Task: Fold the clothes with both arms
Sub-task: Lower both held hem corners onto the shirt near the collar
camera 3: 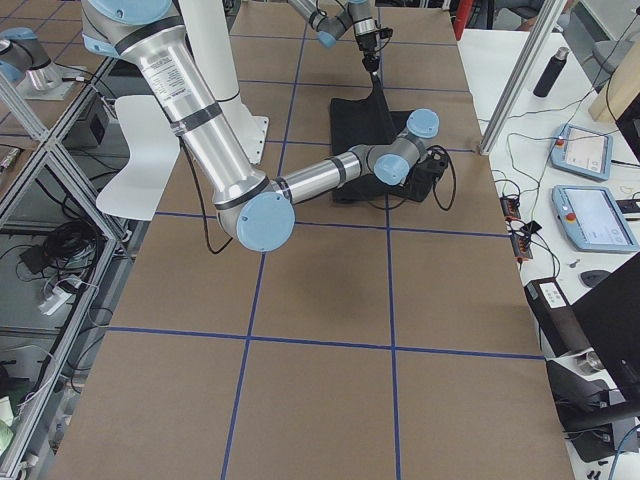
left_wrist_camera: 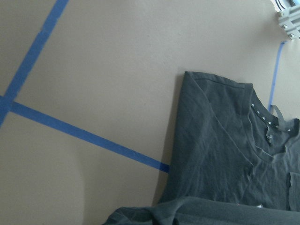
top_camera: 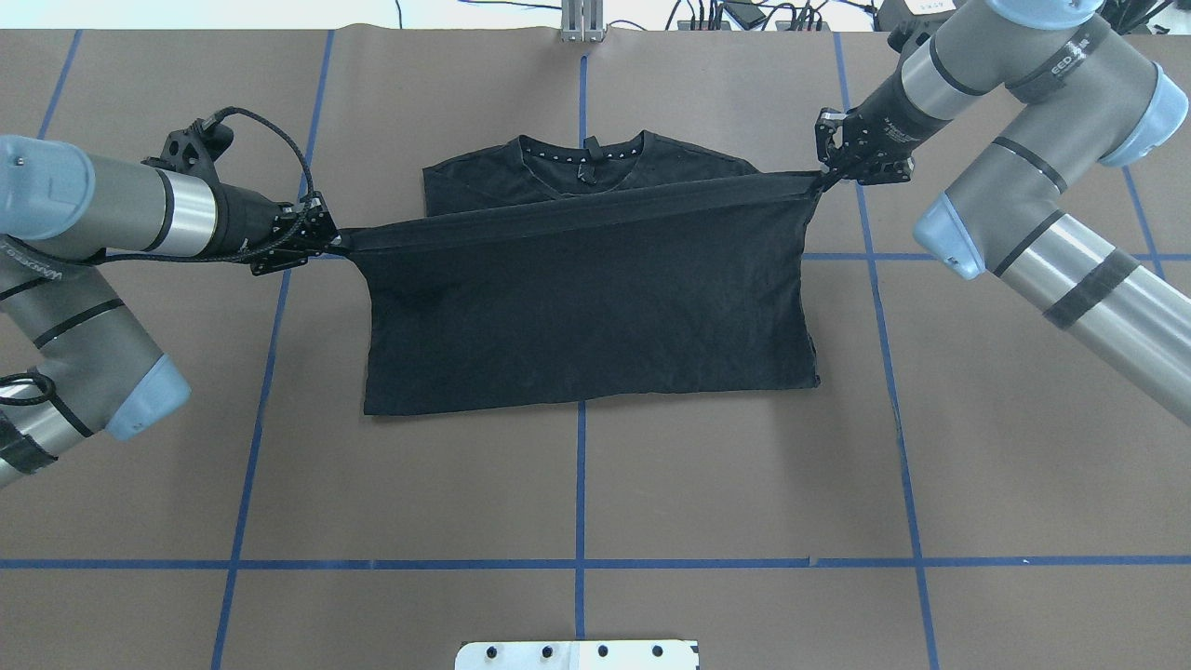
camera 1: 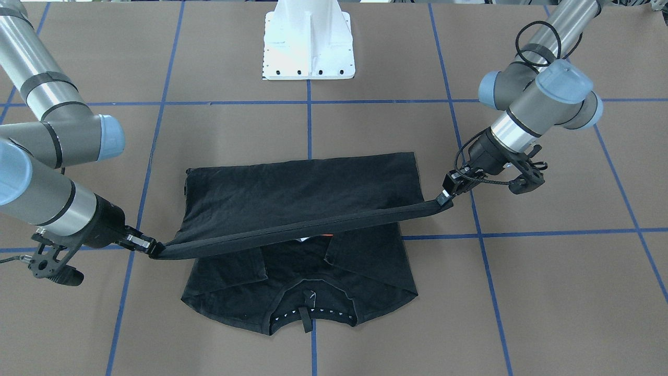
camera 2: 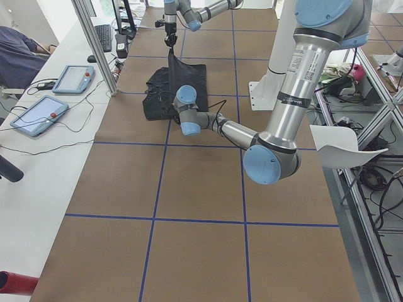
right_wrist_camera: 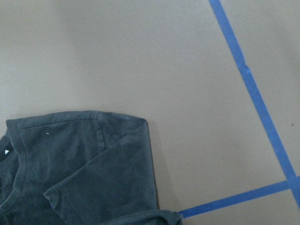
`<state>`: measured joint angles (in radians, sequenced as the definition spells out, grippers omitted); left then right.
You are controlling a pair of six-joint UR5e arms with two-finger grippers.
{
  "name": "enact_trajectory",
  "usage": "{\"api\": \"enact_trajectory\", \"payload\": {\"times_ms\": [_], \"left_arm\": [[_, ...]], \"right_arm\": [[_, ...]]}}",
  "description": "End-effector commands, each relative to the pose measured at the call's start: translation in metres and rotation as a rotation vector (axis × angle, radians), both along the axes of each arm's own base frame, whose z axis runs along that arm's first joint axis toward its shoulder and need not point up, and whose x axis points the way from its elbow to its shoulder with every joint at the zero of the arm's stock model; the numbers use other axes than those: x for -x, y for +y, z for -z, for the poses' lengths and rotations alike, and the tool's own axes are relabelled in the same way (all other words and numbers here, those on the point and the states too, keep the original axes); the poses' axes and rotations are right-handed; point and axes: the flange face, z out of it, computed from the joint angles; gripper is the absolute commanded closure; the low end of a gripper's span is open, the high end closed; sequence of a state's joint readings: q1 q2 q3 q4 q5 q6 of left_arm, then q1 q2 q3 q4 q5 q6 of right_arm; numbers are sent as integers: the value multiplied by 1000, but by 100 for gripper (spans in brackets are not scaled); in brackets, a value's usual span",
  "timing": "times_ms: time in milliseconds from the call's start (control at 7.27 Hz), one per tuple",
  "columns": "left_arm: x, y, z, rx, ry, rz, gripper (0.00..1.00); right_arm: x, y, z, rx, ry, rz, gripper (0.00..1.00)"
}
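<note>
The raised hem (camera 1: 307,233) is already stretched tight over part of the folded sleeves and hangs short of the collar. My grippers should ease inward and lower it toward the collar (camera 1: 310,311).
The black T-shirt (top_camera: 586,307) lies mid-table with its collar (top_camera: 582,154) on the far side from the robot's base. Its sleeves are folded in over the chest. The hem edge is lifted off the table and pulled taut between both grippers, hanging above the chest. My left gripper (top_camera: 330,240) is shut on one hem corner, also seen as the left gripper (camera 1: 446,194). My right gripper (top_camera: 823,177) is shut on the other corner, also seen as the right gripper (camera 1: 148,246). A sliver of red and white print (camera 1: 318,236) shows under the raised edge. Both wrist views look down on the T-shirt (left_wrist_camera: 220,150) and the folded sleeve (right_wrist_camera: 84,164).
The white pedestal (camera 1: 308,42) stands at the robot's side of the brown table, which is marked with blue tape lines (top_camera: 582,484). A side bench carries tablets (camera 2: 38,113) and cables, with a person's arm (camera 2: 16,56) beside it.
</note>
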<state>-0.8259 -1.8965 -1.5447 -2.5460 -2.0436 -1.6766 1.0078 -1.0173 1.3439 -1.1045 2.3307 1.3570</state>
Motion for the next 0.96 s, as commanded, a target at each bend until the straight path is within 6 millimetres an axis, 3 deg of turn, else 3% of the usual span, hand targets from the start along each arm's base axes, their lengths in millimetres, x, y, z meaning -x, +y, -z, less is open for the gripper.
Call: {"api": "enact_trajectory", "payload": {"times_ms": [0, 275, 413, 550, 826], "left_arm": [[6, -8, 18, -14, 23, 14, 100], [23, -22, 33, -22, 34, 39, 100], [41, -30, 34, -16, 42, 33, 100], [45, -32, 33, -13, 42, 33, 100], [41, -35, 26, -6, 31, 35, 100]], "right_arm": [[-11, -11, 15, -13, -12, -21, 100], [-27, -26, 45, -39, -41, -44, 100], [-42, -32, 53, -52, -51, -61, 100], [-47, -36, 62, -63, -55, -69, 100], [-38, -38, 49, -48, -38, -62, 100]]}}
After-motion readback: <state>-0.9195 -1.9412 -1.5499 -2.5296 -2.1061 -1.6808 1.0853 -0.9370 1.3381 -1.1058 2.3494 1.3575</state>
